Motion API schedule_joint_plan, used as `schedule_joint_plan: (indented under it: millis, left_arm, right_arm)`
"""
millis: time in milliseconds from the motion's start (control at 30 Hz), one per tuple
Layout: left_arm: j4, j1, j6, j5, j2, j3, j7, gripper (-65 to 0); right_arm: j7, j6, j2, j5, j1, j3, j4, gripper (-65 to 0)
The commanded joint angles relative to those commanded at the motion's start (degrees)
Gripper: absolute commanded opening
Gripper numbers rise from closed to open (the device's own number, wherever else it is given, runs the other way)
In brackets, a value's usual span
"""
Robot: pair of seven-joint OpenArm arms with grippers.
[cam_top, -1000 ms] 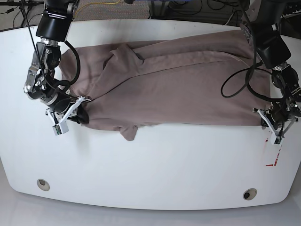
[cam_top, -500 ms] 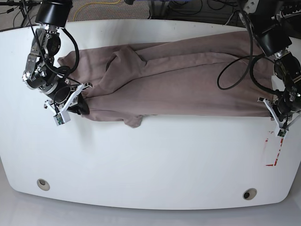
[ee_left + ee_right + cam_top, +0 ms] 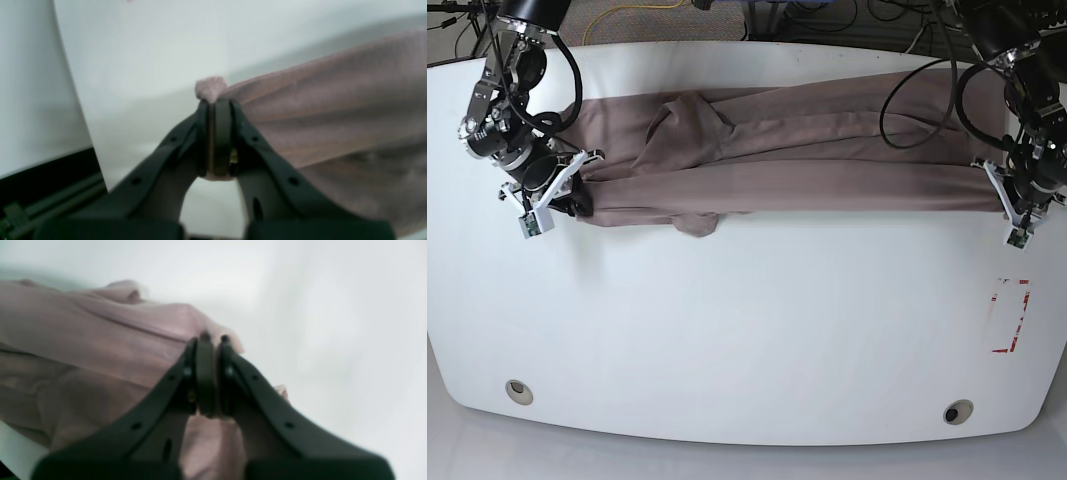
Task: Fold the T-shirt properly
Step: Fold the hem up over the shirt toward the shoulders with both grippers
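The T-shirt is against the table edge [image 3: 962,72] nearest my base, so next my left gripper sets its end down and, together with my right gripper, pushes the folded layers [image 3: 959,153] outward.
The mauve-brown T-shirt [image 3: 827,160] lies stretched in a long, narrow band across the far part of the white table [image 3: 747,330], with a bunched fold [image 3: 689,125] left of its middle. My left gripper [image 3: 1007,206] is at the base view's right, shut on the shirt's right end; the left wrist view shows its tips [image 3: 214,104] pinching a nub of the fabric [image 3: 333,116]. My right gripper [image 3: 575,204] is at the base view's left, shut on the shirt's left end; in the right wrist view its tips [image 3: 213,340] clamp the cloth [image 3: 83,340].
A red mark [image 3: 1012,318] is on the table at the right. Two round holes [image 3: 519,391] [image 3: 958,411] sit near the front edge. Black cables [image 3: 927,100] loop over the shirt's right part. Cables and gear lie behind the far edge.
Both grippers have moved toward the table's far side with the shirt's near edge in them. The shirt has drawn into a narrower, tauter band.
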Motion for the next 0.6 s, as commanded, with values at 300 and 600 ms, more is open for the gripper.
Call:
schedule_joint_plan:
  millis: [300, 600]
  left_arm:
    - [0.0, 6.59, 0.0, 0.0, -0.09, -2.2, -0.09, -65.0]
    - [-0.09, 8.09, 0.0, 0.0, -0.26, -1.49, -0.09, -57.8]
  right_arm:
    - [0.0, 0.0, -0.09, 0.0, -3.78, 0.0, 0.44, -65.0]
    - [-0.09, -0.35, -0.09, -0.09, -6.33, 0.0, 0.09, -57.2]
